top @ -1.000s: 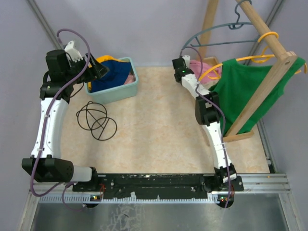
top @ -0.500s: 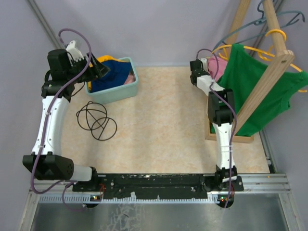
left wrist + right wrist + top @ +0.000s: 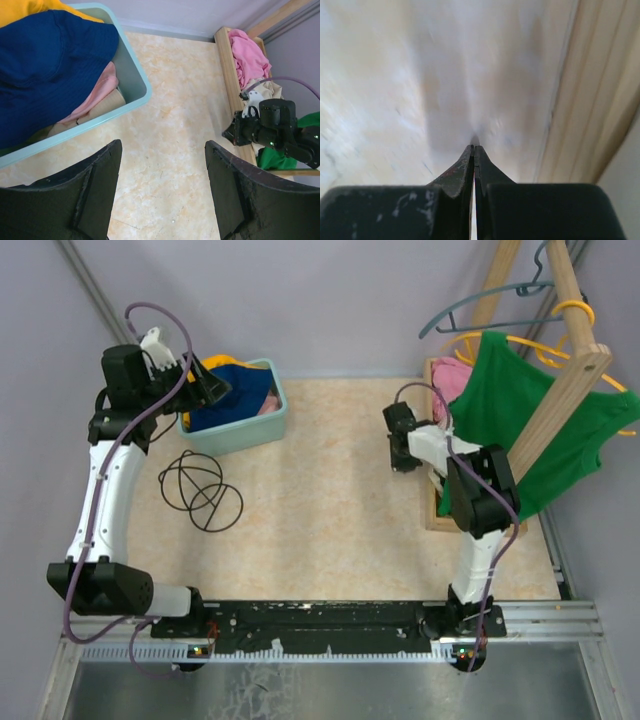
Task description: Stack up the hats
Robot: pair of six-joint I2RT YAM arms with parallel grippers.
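Next, I take the bin's rim (image 3: 283,406) with my right gripper and drag it toward the middle of the table, because the teal bin (image 3: 236,432) is at the far end of the table from my right gripper.
The clothes lie piled in a teal bin (image 3: 275,420) at the back left. The navy blue garment (image 3: 235,390) is on top, the yellow-orange garment (image 3: 215,365) behind it, and the pink garment (image 3: 268,405) at the bin's right side. The left wrist view shows the navy garment (image 3: 50,65), the yellow-orange garment (image 3: 30,7), the pink garment (image 3: 97,95) and the beige garment (image 3: 102,107) under it. My left gripper (image 3: 212,388) hovers open and empty over the bin's near edge (image 3: 162,150). My right gripper (image 3: 400,450) is shut and empty, pointing down at the table (image 3: 474,146).
A wooden clothes rack (image 3: 560,390) stands at the right with a green shirt (image 3: 520,410) and hangers. A pink cloth (image 3: 452,375) lies on its base (image 3: 227,65). A black cable loop (image 3: 200,490) lies at the front left of the bin.
My right gripper has moved from the pink cloth at the rack back toward me and slightly right, staying low over the table. The rack shifted right early on. My left arm has barely moved.
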